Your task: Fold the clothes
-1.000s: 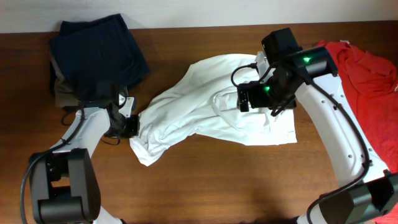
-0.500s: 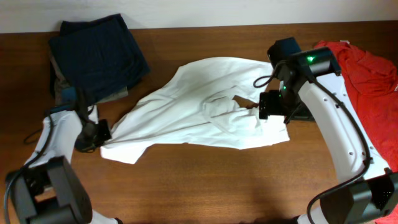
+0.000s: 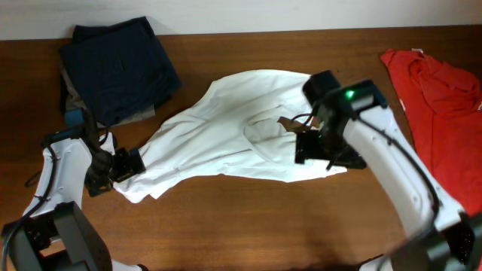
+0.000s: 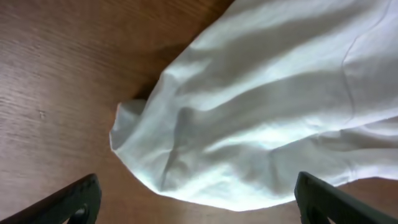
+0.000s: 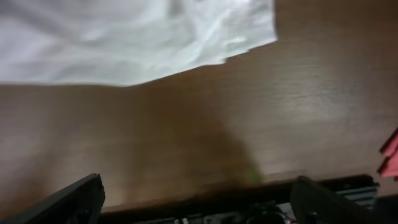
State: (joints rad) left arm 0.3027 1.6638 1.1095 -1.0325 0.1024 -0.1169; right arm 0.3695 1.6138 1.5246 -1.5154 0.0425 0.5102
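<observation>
My right gripper should grip the white T-shirt, which lies near it in bunched folds (image 3: 265, 140), by its edge (image 3: 331, 172) and pull toward the red-orange shirt before folding.
The clothes, a white T-shirt (image 3: 226, 132), lie spread and wrinkled across the middle of the table. My left gripper (image 3: 129, 163) sits at the shirt's lower left corner. In the left wrist view its jaws (image 4: 199, 208) stand wide open, and the rounded edge of the T-shirt (image 4: 261, 99) lies loose just ahead of them. My right gripper (image 3: 311, 150) hovers over the shirt's lower right part. In the right wrist view it (image 5: 202, 205) is open over bare wood, with the T-shirt's edge (image 5: 124, 37) further off.
A navy folded garment (image 3: 120, 68) lies on a grey one (image 3: 71, 109) at the back left. A red-orange shirt (image 3: 440, 98) lies at the right edge. The table's front edge (image 5: 205, 193) shows in the right wrist view.
My left gripper pulled the shirt's corner to the left, then opened and let it go. The right arm moved left and toward the front, still open.
</observation>
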